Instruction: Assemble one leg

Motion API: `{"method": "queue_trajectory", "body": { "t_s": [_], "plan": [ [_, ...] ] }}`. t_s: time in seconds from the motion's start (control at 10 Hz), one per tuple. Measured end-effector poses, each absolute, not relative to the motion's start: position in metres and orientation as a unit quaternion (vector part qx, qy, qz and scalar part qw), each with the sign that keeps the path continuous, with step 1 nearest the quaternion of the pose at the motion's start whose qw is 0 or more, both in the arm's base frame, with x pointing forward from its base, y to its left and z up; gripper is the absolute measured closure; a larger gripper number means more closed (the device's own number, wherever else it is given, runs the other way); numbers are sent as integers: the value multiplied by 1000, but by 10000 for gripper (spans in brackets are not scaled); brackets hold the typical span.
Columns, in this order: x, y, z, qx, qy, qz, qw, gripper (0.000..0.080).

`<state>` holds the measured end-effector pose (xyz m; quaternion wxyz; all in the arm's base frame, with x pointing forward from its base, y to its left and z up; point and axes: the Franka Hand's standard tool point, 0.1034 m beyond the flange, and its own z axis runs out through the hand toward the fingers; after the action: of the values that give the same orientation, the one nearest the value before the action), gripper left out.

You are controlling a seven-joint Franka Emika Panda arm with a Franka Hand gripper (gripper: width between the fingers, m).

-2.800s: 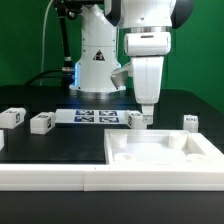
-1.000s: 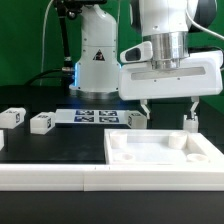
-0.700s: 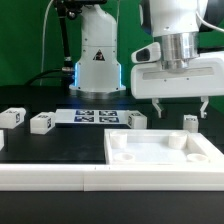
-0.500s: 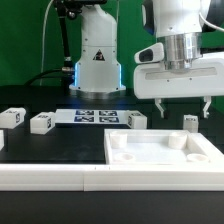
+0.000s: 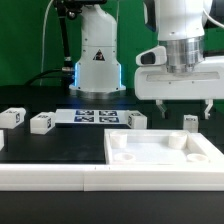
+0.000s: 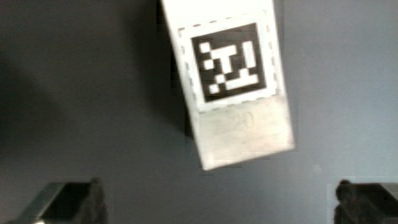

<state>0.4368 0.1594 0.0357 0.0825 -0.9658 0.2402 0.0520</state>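
My gripper is going to lift the leg, and I should expect a narrow rounded peg at the leg's hidden far end then, because round fittings (image 5: 124, 157) show at the tabletop piece's corners.
Several small white legs with black-and-white tags lie on the black table: two at the exterior view's left (image 5: 12, 117) (image 5: 40, 122), one in the middle (image 5: 135, 119) and one at the right (image 5: 190, 122). My gripper (image 5: 185, 108) hangs open and empty just above the right leg, one finger on each side of it. In the wrist view that leg (image 6: 231, 85) lies below, tag up, ahead of the wide-open gripper (image 6: 219, 205), whose dark fingertips (image 6: 71, 200) show at the frame's edges. The large white tabletop piece (image 5: 165, 152) lies in front.
The marker board (image 5: 95, 116) lies flat behind the legs. The robot's white base (image 5: 97, 60) stands at the back. A white ledge (image 5: 50, 176) runs along the table's front edge, in front of the tabletop piece.
The gripper has left the middle leg, turned so that both fingers show spread wide, and moved to the exterior view's right, rising a little. It now hangs over the right leg. The parts have not moved.
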Motion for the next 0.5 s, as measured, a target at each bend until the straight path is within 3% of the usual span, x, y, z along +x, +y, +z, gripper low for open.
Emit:
{"method": "queue_trajectory", "body": {
  "t_s": [0.5],
  "plan": [
    [429, 166, 31, -956, 201, 194, 92, 150]
  ]
}}
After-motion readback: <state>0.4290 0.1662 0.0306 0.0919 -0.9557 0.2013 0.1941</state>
